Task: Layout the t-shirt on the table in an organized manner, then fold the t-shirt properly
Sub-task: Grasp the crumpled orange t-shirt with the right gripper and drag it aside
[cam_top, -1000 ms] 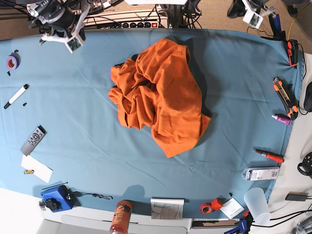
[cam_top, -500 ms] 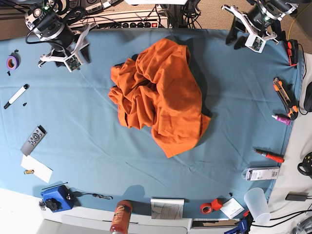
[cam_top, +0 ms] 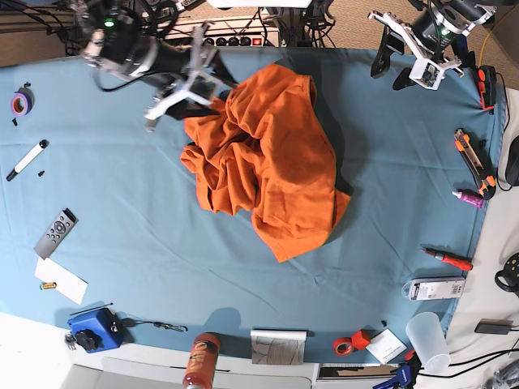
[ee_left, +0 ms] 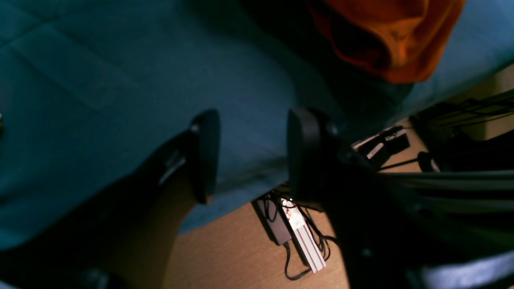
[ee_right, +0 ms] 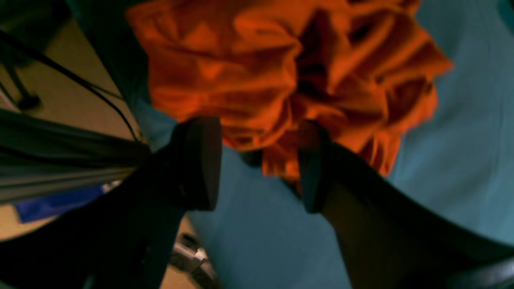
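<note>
My right gripper should keep moving in over the t-shirt's middle (cam_top: 246,151) until it can close on a fold, because its open fingers face the t-shirt's raised folds (cam_top: 229,128).
The bright-orange t-shirt (cam_top: 268,154) lies crumpled in a heap at the middle of the light-blue table (cam_top: 122,203). My right gripper (cam_top: 188,87) is open and empty, just beside the shirt's upper-left edge. In the right wrist view its jaws (ee_right: 257,164) stand apart with the shirt's folds (ee_right: 261,72) right ahead. My left gripper (cam_top: 405,61) is open and empty over the table's far right corner, well apart from the shirt. In the left wrist view (ee_left: 251,156) the shirt (ee_left: 385,36) shows at the top, beyond the jaws.
Along the left edge lie a purple tape roll (cam_top: 20,102), a marker (cam_top: 27,159) and a remote (cam_top: 55,232). A blue device (cam_top: 92,328), a bottle (cam_top: 201,361), an orange tape roll (cam_top: 349,343) and a cup (cam_top: 426,339) line the front. Tools (cam_top: 473,154) lie at the right edge.
My right gripper has swung from the table's far left corner across to the shirt's upper-left edge. My left gripper came forward over the far right corner and has opened.
</note>
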Robot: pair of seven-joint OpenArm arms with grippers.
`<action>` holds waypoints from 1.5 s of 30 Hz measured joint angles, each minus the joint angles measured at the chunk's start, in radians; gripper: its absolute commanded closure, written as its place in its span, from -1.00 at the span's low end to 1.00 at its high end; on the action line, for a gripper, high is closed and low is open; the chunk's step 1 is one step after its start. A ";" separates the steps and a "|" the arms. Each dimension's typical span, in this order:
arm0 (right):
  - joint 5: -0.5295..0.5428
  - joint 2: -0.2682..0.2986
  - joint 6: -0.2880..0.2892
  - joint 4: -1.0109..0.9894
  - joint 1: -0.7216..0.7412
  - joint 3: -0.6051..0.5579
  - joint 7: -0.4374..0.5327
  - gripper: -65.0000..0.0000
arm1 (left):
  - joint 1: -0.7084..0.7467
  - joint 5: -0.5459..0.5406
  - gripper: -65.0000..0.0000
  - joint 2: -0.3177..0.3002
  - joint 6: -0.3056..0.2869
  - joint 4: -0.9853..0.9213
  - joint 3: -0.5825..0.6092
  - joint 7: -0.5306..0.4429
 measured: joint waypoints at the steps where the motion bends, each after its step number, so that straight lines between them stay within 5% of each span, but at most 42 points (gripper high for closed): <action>1: -0.033 0.000 0.002 0.000 0.018 -0.044 0.007 0.08 | 0.000 0.000 0.13 0.000 0.000 0.000 0.000 0.000; 5: -0.117 0.000 -0.008 0.000 0.071 -0.189 0.019 0.08 | 0.000 0.000 0.13 0.000 0.000 0.000 0.000 0.000; 9: -0.208 0.000 -0.120 -0.018 0.119 -0.284 0.027 0.08 | 0.000 0.000 0.13 0.000 0.000 0.000 0.000 0.000; 14: -0.228 -0.001 -0.165 -0.121 0.180 -0.346 0.050 0.08 | -0.009 0.000 0.13 0.019 -0.001 0.000 0.000 -0.001; 23: -0.201 -0.140 -0.169 -0.315 0.240 -0.353 0.049 0.08 | -0.069 0.000 0.13 0.024 -0.003 0.000 0.000 -0.003; 28: -0.202 -0.171 -0.181 -0.321 0.243 -0.353 0.046 0.97 | -0.069 0.000 0.13 0.025 -0.003 0.000 0.000 -0.003; 32: -0.216 -0.174 -0.308 -0.325 0.251 -0.354 0.040 1.00 | -0.069 0.000 0.13 0.024 -0.003 0.000 0.000 -0.003; 41: -0.312 -0.175 -0.436 -0.325 0.372 -0.354 0.041 1.00 | -0.069 0.000 0.13 0.024 -0.003 0.000 0.000 -0.003; 45: -0.371 -0.224 -0.500 -0.325 0.436 -0.290 0.044 1.00 | -0.069 0.000 0.13 0.025 -0.003 0.000 0.000 -0.003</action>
